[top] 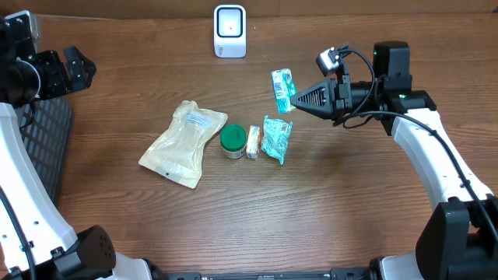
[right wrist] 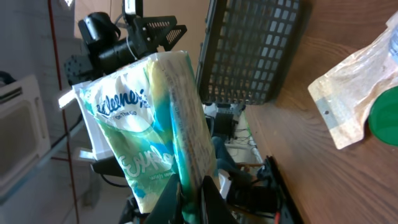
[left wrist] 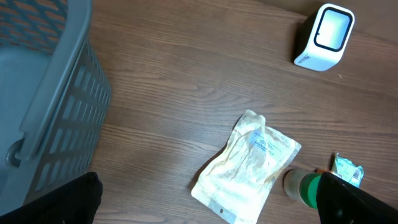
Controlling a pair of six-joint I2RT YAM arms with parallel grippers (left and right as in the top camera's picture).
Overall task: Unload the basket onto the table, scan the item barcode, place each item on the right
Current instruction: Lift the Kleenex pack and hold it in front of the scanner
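Note:
The tissue pack's back (top: 280, 87) is pointing toward the basket and away from the scanner, so my right gripper should swing round and turn the tissue pack's back to the scanner's window (top: 230, 22).
My right gripper (top: 294, 101) is shut on a teal and white tissue pack (top: 283, 90), lifted off the table to the right of its middle. In the right wrist view the tissue pack (right wrist: 152, 118) stands on end, pinched at its lower edge between the fingers of my right gripper (right wrist: 189, 198). The white barcode scanner (top: 229, 31) stands at the back centre, up and to the left of the held pack. My left gripper (top: 84, 68) hovers open at the far left, holding nothing. The scanner (left wrist: 326, 36) also appears in the left wrist view, at the top right.
On the table lie a beige pouch (top: 184, 143), a green-lidded jar (top: 233, 141), a small packet (top: 253, 142) and a second tissue pack (top: 275, 138). A dark mesh basket (top: 43, 148) stands at the left edge; the basket (left wrist: 43, 93) fills the left of the left wrist view.

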